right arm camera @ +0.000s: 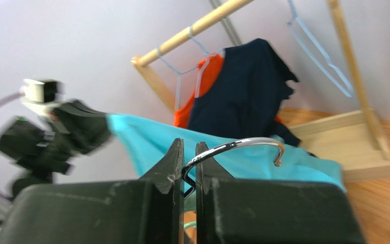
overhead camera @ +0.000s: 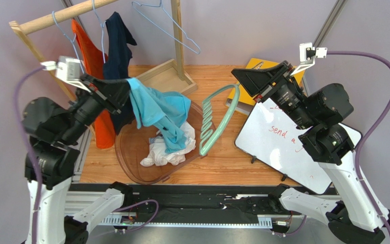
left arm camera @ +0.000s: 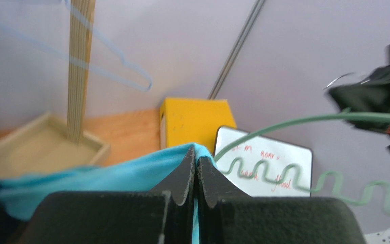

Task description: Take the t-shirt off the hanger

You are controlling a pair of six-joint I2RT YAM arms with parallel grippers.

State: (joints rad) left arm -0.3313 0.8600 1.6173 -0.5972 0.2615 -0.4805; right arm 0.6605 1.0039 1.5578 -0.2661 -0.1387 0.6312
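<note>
The light blue t-shirt [overhead camera: 162, 112] is hanging free of the green hanger, so my left gripper should stop pulling toward the rack and put the t-shirt down into the brown basket [overhead camera: 137, 147].
A light blue t-shirt [overhead camera: 159, 112] hangs from my left gripper [overhead camera: 126, 91], which is shut on its upper edge; the cloth drapes down into a brown basket [overhead camera: 126, 152]. In the left wrist view the shirt [left arm camera: 105, 173] is pinched between the closed jaws of the left gripper [left arm camera: 196, 160]. My right gripper [overhead camera: 245, 81] is shut on the metal hook [right arm camera: 243, 147] of a green wavy hanger [overhead camera: 217, 119], which is held apart from the shirt, to its right. In the right wrist view the right gripper [right arm camera: 188, 152] clamps the hook's neck, and the blue shirt [right arm camera: 263, 160] lies behind.
A wooden rack [overhead camera: 54, 18] at the back left holds an orange shirt [overhead camera: 93, 66], a navy shirt [overhead camera: 118, 46] and one empty blue hanger [overhead camera: 171, 28]. White cloth [overhead camera: 169, 150] lies in the basket. A whiteboard [overhead camera: 288, 142] and a yellow book [overhead camera: 255, 66] lie on the right.
</note>
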